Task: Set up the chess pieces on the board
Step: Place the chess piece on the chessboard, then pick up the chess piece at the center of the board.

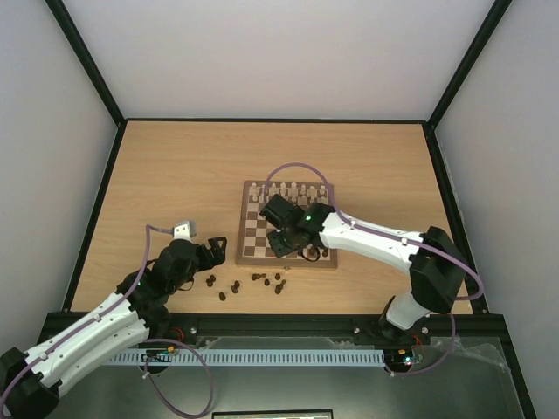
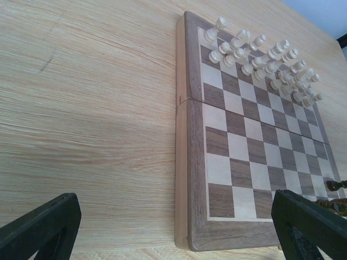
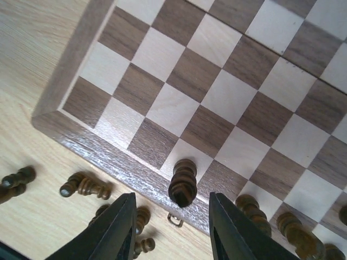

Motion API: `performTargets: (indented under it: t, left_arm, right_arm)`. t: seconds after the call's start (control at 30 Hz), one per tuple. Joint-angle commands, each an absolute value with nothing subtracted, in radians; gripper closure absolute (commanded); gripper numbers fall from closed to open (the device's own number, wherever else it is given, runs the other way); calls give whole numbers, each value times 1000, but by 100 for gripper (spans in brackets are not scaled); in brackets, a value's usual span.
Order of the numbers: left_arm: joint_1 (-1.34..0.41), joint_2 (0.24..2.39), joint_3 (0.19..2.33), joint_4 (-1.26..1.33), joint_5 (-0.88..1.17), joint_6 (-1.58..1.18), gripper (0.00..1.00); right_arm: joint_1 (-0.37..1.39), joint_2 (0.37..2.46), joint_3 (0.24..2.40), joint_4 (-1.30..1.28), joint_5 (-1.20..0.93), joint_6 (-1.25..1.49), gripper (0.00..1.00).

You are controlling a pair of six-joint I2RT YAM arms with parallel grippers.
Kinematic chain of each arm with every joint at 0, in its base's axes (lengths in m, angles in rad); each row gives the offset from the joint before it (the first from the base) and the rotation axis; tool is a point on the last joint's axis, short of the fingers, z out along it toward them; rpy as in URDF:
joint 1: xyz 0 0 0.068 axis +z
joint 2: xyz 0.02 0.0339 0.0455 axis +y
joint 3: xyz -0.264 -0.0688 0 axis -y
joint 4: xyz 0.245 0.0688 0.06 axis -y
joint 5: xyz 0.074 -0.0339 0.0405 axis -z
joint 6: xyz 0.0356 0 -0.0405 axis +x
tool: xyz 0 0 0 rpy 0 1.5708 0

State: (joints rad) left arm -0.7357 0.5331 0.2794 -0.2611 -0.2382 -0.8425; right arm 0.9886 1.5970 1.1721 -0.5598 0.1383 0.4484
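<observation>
My right gripper should go on, as the dark piece (image 1: 222, 296) nearest the front bar is apart from its neighbours, moving toward that piece until its fingers grip it.
The board (image 1: 253, 237) lies at mid-table; it also shows in the left wrist view (image 2: 191, 162) and the right wrist view (image 3: 81, 51). My right gripper (image 3: 172, 227) is open above the board's near edge. A dark brown piece (image 3: 182, 182) stands upright on a light near-row square between its fingers, untouched. More dark pieces (image 3: 255, 208) stand to its right on the near row. Several dark pieces (image 1: 234, 286) lie loose on the table before the board, also in the right wrist view (image 3: 84, 186). My left gripper (image 1: 212, 250) is open and empty, left of the board's near-left corner.
Pale cream pieces (image 1: 288, 190) stand in two rows along the board's far edge, also in the left wrist view (image 2: 260, 59). A small metal clasp (image 3: 174, 219) sits on the board's near side. Black frame rails (image 1: 87, 218) edge the wooden table.
</observation>
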Motion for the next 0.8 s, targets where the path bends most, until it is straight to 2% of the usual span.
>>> performTargets:
  t: [0.0,0.3,0.77]
  left_arm:
    - [-738,492,324,-308,-275,-843,1]
    - [-738,377,444,-404,-285,-842,1]
    - [-738,210,645,-500,-284,-848,1]
  right_arm:
    - [1018,1516,1205,-631,137,456,63]
    - [1203,1527,1226,-586,89,507,63]
    - [1332,1765,1362,-540,26,515,63]
